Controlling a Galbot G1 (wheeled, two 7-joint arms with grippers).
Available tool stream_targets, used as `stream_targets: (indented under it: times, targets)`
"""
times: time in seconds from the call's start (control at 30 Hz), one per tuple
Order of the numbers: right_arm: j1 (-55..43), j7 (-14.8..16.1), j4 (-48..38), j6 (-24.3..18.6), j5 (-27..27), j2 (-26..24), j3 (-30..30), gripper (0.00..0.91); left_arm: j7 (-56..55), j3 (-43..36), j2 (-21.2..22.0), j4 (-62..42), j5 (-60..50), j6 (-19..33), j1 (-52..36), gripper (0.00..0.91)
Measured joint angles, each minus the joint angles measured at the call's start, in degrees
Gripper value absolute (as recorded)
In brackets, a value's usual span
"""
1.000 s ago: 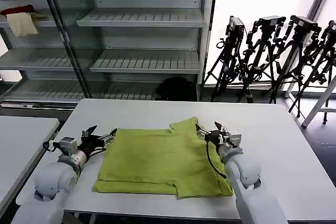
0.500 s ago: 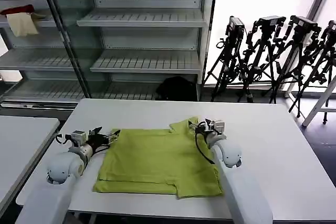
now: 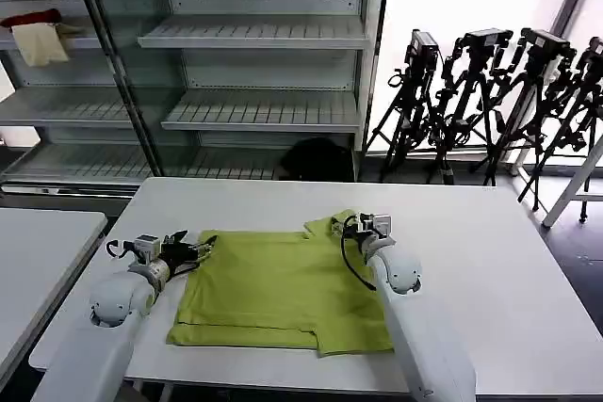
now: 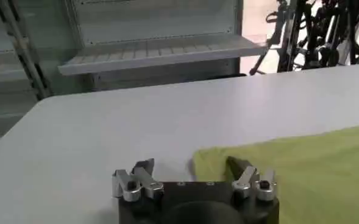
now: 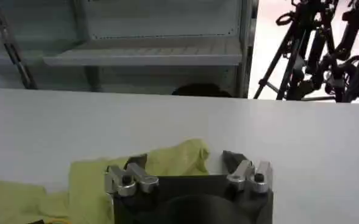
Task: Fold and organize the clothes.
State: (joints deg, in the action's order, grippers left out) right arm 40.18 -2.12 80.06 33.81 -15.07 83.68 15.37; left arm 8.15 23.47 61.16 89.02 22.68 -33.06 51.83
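Only plain lime-green cloth shows on top, so I expect a hidden print underneath to come into view when I fold the T-shirt's far edge over.
The clothes are one lime-green T-shirt, partly folded and lying flat on the white table. My left gripper rests low at the shirt's far left corner. In the left wrist view the left gripper is open, with the corner of the T-shirt lying between its fingers. My right gripper is at the raised sleeve on the shirt's far right. In the right wrist view the right gripper is open, straddling the bunched sleeve of the T-shirt.
Metal shelving stands behind the table, with a cream cloth and a dark red cloth on its upper left shelf. Camera tripods stand at the back right. A second table sits to the left.
Both grippers have closed in on the shirt. The left slid right to the far left corner. The right moved left and farther away, over the sleeve.
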Motion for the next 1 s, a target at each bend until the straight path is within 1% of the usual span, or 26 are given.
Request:
stream_targets:
  times: [0.07,0.67,0.83,1.0]
  targets:
    - [0.2,0.1,0.0,0.0,0.1,-0.1,0.0,0.0,0.3,0.0,0.0,0.1,-0.3,0.0,0.2,0.0]
    - [1.5,0.1,3.1,0.3,-0.5,-1.5,0.1,0.0,2.7,-0.9,-0.2,0.5,-2.2,0.0,0.5,0.0]
    - [2.4,-0.7,5.2,0.3,-1.8,-2.0,0.5,0.0,2.4,-0.5,0.3,1.1,-2.0,0.0,0.6,0.0]
    - [3.7,-1.8,8.8,0.3,-4.4,-3.1,0.8,0.0,1.3,1.0,0.4,2.8,-0.4,-0.2,1.4,0.0]
